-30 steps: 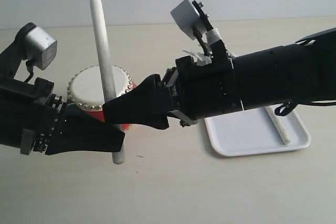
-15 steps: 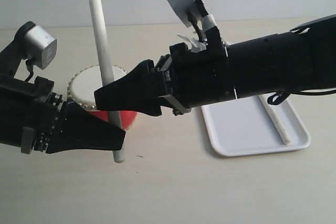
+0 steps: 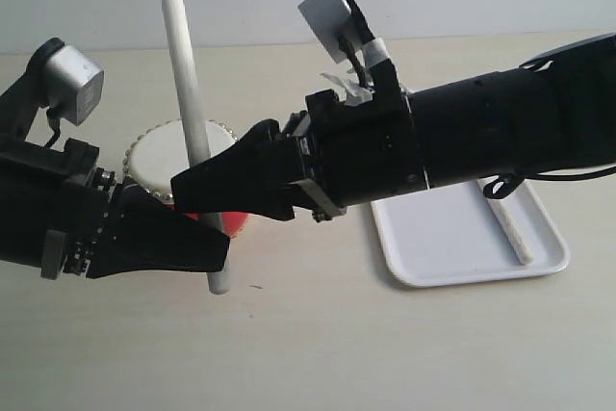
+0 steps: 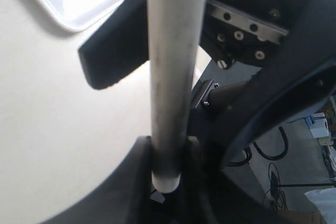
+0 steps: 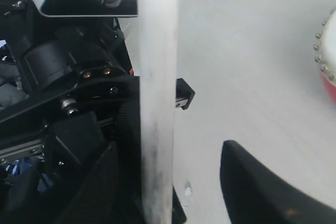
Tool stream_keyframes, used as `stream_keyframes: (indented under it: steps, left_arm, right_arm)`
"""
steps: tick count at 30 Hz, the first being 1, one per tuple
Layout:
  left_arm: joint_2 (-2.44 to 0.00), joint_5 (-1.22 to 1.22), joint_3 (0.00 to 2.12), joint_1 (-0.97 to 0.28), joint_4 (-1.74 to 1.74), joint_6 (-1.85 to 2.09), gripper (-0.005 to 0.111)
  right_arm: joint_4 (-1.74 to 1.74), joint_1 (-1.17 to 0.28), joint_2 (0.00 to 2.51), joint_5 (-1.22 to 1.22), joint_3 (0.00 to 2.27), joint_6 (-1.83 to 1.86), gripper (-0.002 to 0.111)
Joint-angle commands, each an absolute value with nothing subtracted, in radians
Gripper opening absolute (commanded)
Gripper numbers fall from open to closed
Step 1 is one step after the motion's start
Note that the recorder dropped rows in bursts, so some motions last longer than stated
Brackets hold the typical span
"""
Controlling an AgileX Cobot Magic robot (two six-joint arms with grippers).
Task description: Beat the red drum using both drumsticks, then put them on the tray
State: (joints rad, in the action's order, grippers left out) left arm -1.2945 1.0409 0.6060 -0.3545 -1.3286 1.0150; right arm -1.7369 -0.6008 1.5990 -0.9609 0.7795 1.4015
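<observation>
The white tray [image 3: 443, 233] is a long way from the drumstick in my left gripper, so next my right gripper takes hold of the drumstick's lower half [image 3: 197, 149] before my left gripper lets go.
One drumstick [image 3: 189, 113] stands nearly upright, tip up, with my left gripper [image 3: 214, 245] shut on its lower end; the left wrist view shows this drumstick [image 4: 170, 77] clamped between the fingers of the left gripper [image 4: 169, 169]. My right gripper [image 3: 185, 190] reaches across the middle and stands open around the same stick. In the right wrist view the drumstick [image 5: 157, 103] lies close to one finger of the right gripper [image 5: 168, 182], with a wide gap to the other. The red drum [image 3: 159, 163] sits behind the stick, mostly hidden. A second drumstick [image 3: 510, 228] lies on the white tray [image 3: 452, 247].
The two arms crowd together over the left half of the table. The drum's studded rim [image 5: 328, 56] shows at the edge of the right wrist view. A corner of the tray [image 4: 68, 3] appears in the left wrist view.
My right gripper has barely moved, and its open fingers still straddle the upright stick. The left gripper keeps its hold and has barely moved.
</observation>
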Motion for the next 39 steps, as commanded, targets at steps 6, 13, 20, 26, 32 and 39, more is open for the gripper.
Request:
stream_keyframes:
  steps: [6, 13, 20, 26, 32, 39]
  left_arm:
    - [-1.292, 1.039, 0.604, -0.362, -1.341, 1.026, 0.000]
    - [-1.292, 1.037, 0.604, -0.362, -1.341, 1.028, 0.010]
    - [-1.292, 1.037, 0.604, -0.362, -1.341, 1.036, 0.058]
    - [-1.290, 1.044, 0.604, -0.359, -1.339, 1.033, 0.062]
    - [-1.256, 1.060, 0.604, -0.326, -1.284, 1.000, 0.052]
    - [-1.136, 1.078, 0.604, -0.210, -1.180, 0.959, 0.000]
  right_arm:
    - [-1.744, -0.604, 1.601, -1.057, 0.786, 1.454, 0.015]
    - [-1.744, -0.604, 1.601, -1.088, 0.786, 1.471, 0.000]
    - [-1.744, -0.602, 1.601, -1.005, 0.786, 1.452, 0.000]
    - [-1.744, -0.561, 1.601, -0.953, 0.786, 1.429, 0.000]
    - [-1.677, -0.371, 1.571, -0.904, 0.800, 1.280, 0.000]
    - [-0.806, -0.237, 1.561, -0.797, 0.966, 0.576, 0.000]
